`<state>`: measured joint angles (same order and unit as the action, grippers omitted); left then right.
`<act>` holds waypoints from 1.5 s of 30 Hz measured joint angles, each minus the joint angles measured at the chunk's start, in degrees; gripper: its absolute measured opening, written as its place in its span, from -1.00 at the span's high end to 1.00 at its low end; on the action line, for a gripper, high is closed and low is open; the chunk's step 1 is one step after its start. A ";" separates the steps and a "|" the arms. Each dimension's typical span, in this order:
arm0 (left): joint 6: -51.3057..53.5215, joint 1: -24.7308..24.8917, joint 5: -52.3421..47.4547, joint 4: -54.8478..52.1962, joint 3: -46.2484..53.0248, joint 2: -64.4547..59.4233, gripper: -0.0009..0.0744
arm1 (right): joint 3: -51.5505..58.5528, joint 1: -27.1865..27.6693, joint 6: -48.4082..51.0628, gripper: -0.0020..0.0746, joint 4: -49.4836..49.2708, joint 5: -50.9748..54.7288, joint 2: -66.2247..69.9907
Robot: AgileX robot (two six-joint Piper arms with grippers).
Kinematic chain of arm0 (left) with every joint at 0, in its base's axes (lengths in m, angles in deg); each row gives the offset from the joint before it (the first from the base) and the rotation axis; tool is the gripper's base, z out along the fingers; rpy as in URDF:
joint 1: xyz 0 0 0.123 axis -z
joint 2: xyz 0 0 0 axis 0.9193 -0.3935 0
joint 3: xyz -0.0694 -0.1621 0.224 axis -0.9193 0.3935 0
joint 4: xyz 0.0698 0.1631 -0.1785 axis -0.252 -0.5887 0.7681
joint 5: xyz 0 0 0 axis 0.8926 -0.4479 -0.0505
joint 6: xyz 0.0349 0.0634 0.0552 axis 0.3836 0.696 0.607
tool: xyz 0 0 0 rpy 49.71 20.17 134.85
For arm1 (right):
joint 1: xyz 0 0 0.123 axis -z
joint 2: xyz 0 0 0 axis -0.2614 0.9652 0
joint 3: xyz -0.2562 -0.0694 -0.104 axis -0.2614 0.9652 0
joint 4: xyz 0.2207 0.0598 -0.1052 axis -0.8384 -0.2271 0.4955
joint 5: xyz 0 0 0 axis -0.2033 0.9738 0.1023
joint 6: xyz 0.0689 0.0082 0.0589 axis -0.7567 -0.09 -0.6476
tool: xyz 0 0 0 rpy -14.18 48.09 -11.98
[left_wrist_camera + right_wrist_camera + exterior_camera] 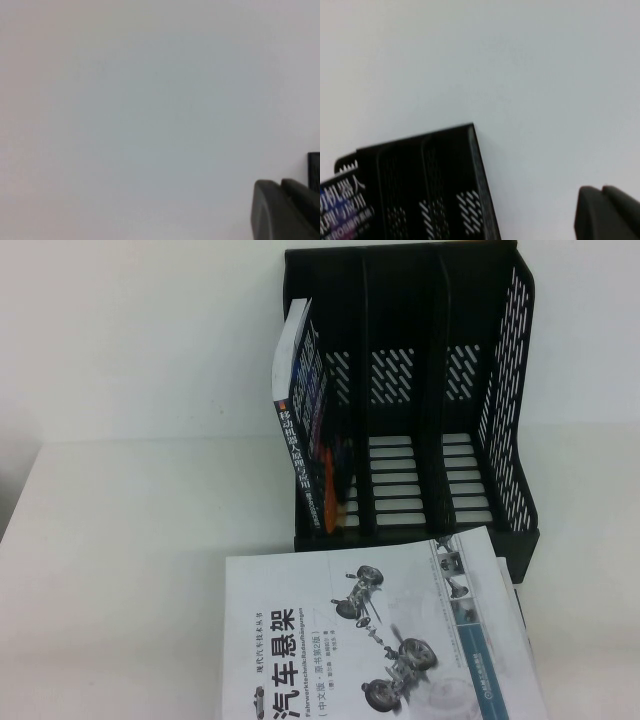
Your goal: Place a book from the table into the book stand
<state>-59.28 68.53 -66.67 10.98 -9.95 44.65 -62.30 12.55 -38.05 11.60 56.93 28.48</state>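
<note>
I should first use my right gripper to push the white book at its blue-striped side (490, 615) toward my left gripper to free an edge of the book, because it lies flat and almost flush on another book (513, 590).
The book (370, 635), white with a big black title and grey suspension pictures, lies flat on another book at the front of the table, its far edge against the foot of the book stand (420, 410). The black three-slot stand is at the back; its middle and right slots are empty. It also shows in the right wrist view (435, 185). Neither arm shows in the high view. My left gripper (280, 186) is shut and empty over bare white surface. My right gripper (601, 191) is shut and empty, apart from the stand.
A dark blue-red book (305, 410) leans in the stand's left slot, with orange in its cover picture. The blue-red book also shows in the right wrist view (345, 205). A dark strip (314, 170) sits at the left wrist view's edge.
</note>
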 joint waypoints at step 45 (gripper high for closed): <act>32.29 0.00 -58.92 64.90 -29.29 -57.22 0.99 | -38.49 -7.37 47.03 0.95 -48.67 48.16 77.18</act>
<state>-26.99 68.53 -125.59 75.88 -39.24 -12.56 -100.79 5.18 8.98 -37.08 105.08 105.67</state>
